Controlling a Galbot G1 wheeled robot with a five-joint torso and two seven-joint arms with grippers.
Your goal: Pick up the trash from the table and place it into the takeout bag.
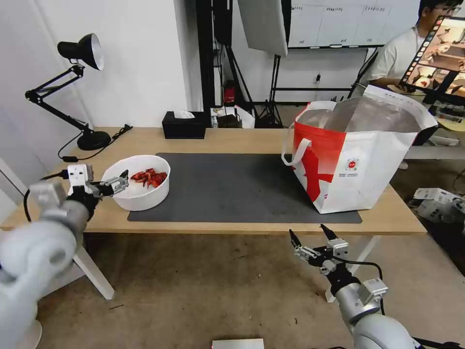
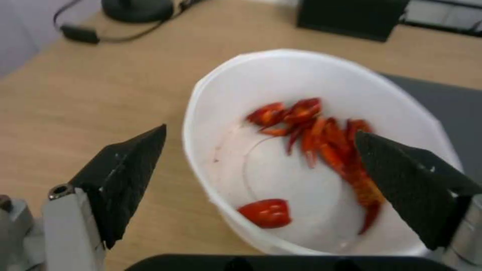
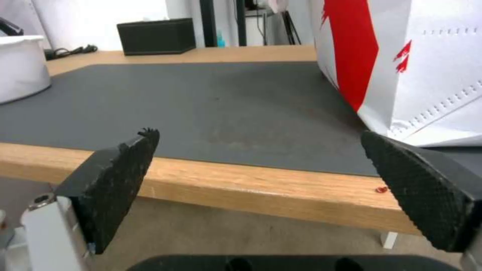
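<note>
Red scraps [image 1: 150,178] are loose across the white bowl's bottom [image 1: 134,187]. They will slide against the bowl's side as the bowl tips when I carry it.
The trash in view is a white bowl [image 1: 143,194] holding red scraps [image 1: 150,177], standing at the left end of the table [image 1: 242,140], partly on the dark grey mat [image 1: 232,186]. My left gripper [image 1: 123,179] hovers open at the bowl's left rim. In the left wrist view the left gripper [image 2: 260,133] straddles the rim of the bowl [image 2: 281,177], one finger outside over the wood and one over the inside. The red-and-white takeout bag [image 1: 353,160] stands open at the table's right end. My right gripper [image 1: 307,230] hangs open and empty just in front of the table's front edge, facing the bag [image 3: 427,67].
A black desk lamp [image 1: 80,53] and its cable occupy the back left corner. A black tissue box [image 1: 184,125] sits at the back edge. A tiny red scrap [image 3: 382,189] lies on the wood near the bag. A person sits behind the bag.
</note>
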